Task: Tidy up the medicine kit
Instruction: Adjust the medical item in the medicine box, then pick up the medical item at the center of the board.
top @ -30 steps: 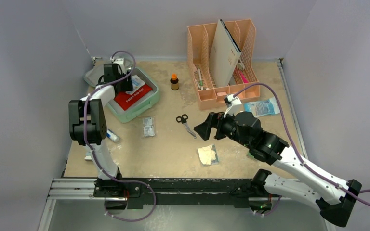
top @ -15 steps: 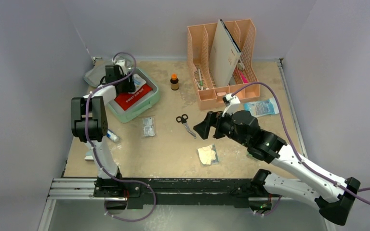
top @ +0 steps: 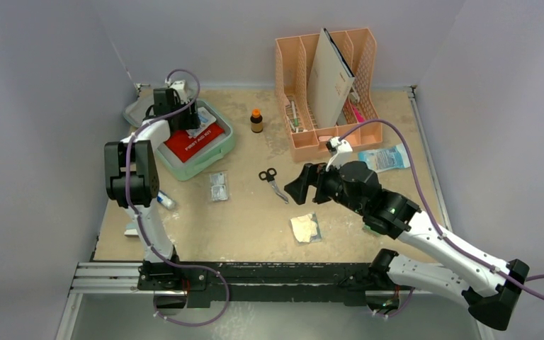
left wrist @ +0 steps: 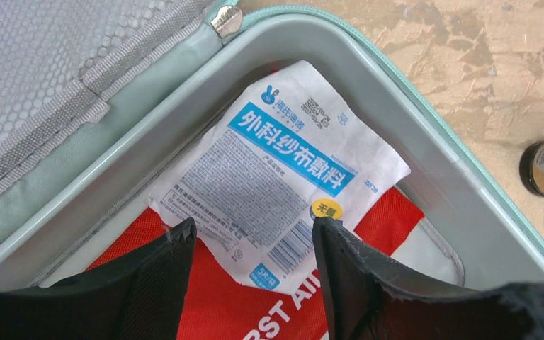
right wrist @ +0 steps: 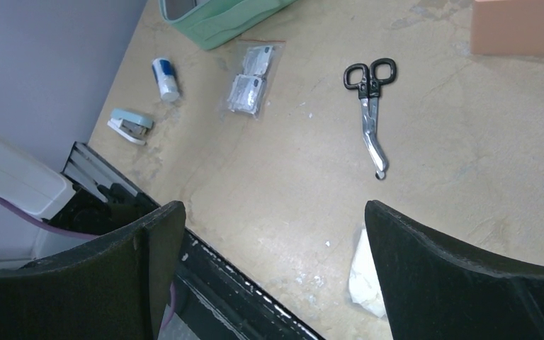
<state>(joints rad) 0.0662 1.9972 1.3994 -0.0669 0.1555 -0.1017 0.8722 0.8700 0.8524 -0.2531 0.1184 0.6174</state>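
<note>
My open right gripper should keep going toward the bag's clear edge (top: 316,227) and close there, because the bag of white gloves (top: 302,229) lies clear of the scissors.
The mint-green medicine kit (top: 223,147) lies open at the back left, its mesh-lined lid (left wrist: 64,57) folded back. Inside lies a red first-aid pouch (top: 197,144) with a white gauze packet with a blue label (left wrist: 283,177) on top. My left gripper (top: 183,122) hangs just above the packet, open and empty; in the left wrist view (left wrist: 255,230) its fingers straddle the packet's near end. My right gripper (top: 299,188) is open and empty above the table centre, near the scissors (top: 273,183); in the right wrist view (right wrist: 273,212) nothing sits between its fingers.
A foil packet (top: 218,187), a clear bag of white gloves (top: 304,228), a small tube (top: 164,201) and a pale blue stapler (right wrist: 130,126) lie on the table. A brown bottle (top: 256,120) stands beside the kit. The peach organizer (top: 326,85) stands at the back, a blue-white packet (top: 388,157) by it.
My left gripper has shifted slightly toward the back of the kit. My right arm has edged a little to the left. Nothing was picked up.
</note>
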